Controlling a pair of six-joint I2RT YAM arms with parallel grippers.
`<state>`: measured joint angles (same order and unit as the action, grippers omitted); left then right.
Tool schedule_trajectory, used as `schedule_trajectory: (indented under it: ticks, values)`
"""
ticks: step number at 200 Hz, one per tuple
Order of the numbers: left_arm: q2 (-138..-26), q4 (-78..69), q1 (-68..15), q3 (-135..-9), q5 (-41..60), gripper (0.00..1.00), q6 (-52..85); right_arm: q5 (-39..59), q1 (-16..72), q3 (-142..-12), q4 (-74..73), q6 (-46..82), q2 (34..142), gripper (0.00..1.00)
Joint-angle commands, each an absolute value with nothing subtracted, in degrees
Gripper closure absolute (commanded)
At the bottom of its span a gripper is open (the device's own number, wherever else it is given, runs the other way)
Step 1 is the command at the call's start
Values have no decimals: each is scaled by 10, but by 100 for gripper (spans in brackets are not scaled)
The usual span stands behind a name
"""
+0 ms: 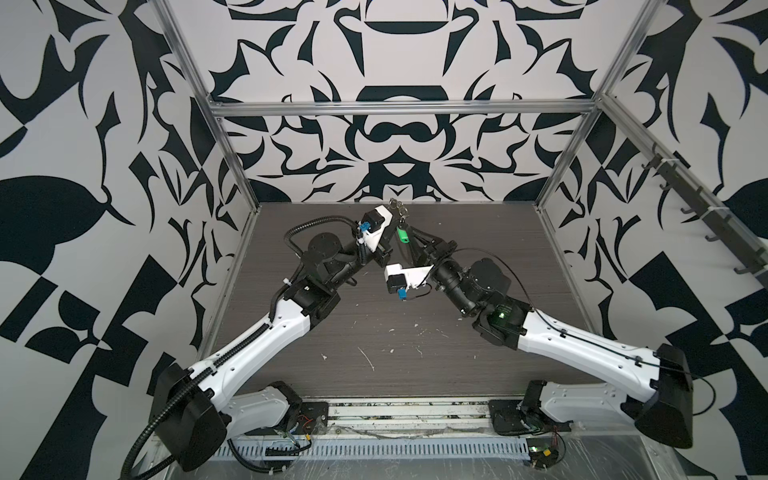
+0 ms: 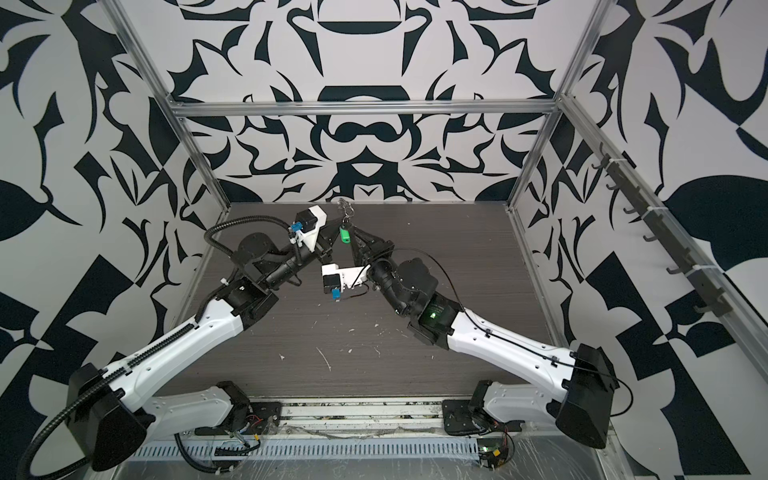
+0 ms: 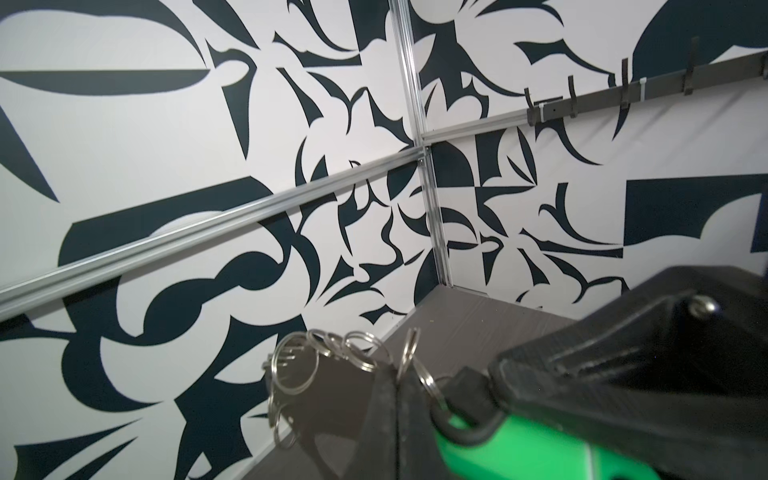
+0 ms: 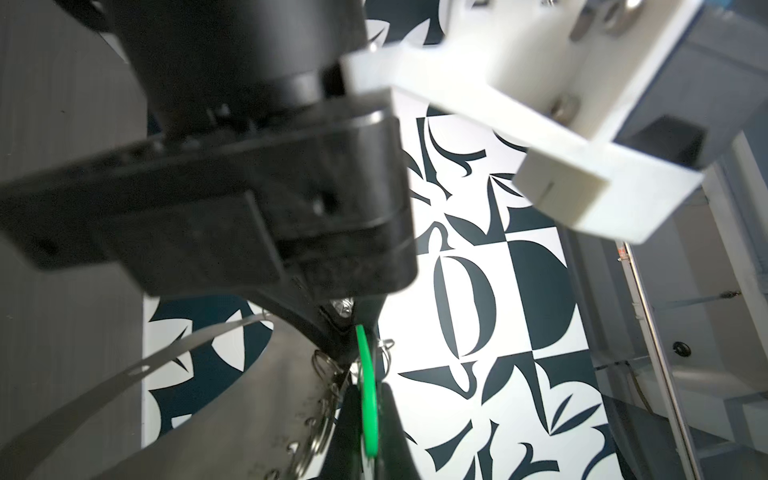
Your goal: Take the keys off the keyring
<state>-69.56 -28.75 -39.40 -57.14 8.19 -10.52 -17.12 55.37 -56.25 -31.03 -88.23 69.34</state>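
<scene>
The robot's left gripper is shut on the silver ring [image 3: 409, 350] above the green tag [image 1: 403, 236], so the right gripper should keep moving up and let go of the tag to hang there.
Both arms meet raised above the back middle of the table. The keys show as a bright green tag [image 1: 403, 235] [image 2: 345, 234] hanging below the keyring's bunch of small silver rings [image 1: 397, 205] [image 2: 344, 206]. My left gripper [image 3: 398, 399] [image 1: 394, 224] is shut on one silver ring, and the other rings [image 3: 316, 357] fan out beside its tips. My right gripper [image 4: 368, 415] [image 1: 411, 241] is shut on the green tag [image 4: 368, 390], seen edge-on between its fingers. In the left wrist view a dark piece joins the tag [image 3: 519, 453] to the rings.
The dark wood-grain table [image 1: 374, 340] carries small white scuffs and flecks. Aluminium frame posts [image 1: 232, 153] and patterned walls close in the back and sides. A dark hook rail [image 1: 706, 216] runs along the right wall. In the right wrist view a pale thin strip [image 4: 137, 370] curves beside the rings.
</scene>
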Motion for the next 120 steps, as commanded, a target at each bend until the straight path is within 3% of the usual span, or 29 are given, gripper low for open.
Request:
schedule_trajectory:
  ticks: [1,68,98,120]
  values:
    - [-723,-376,-407,-637,145,100,-96,-70,557,-592,-282,-881,720,100]
    - [-803,-365,-407,-748,169,100,-102,-41,507,-666,-293,-896,747,97]
    - [-813,-365,-407,-757,166,100,-102,-36,504,-681,-290,-904,750,92]
    - [-810,-359,-406,-755,158,100,-107,-39,504,-689,-286,-908,742,82]
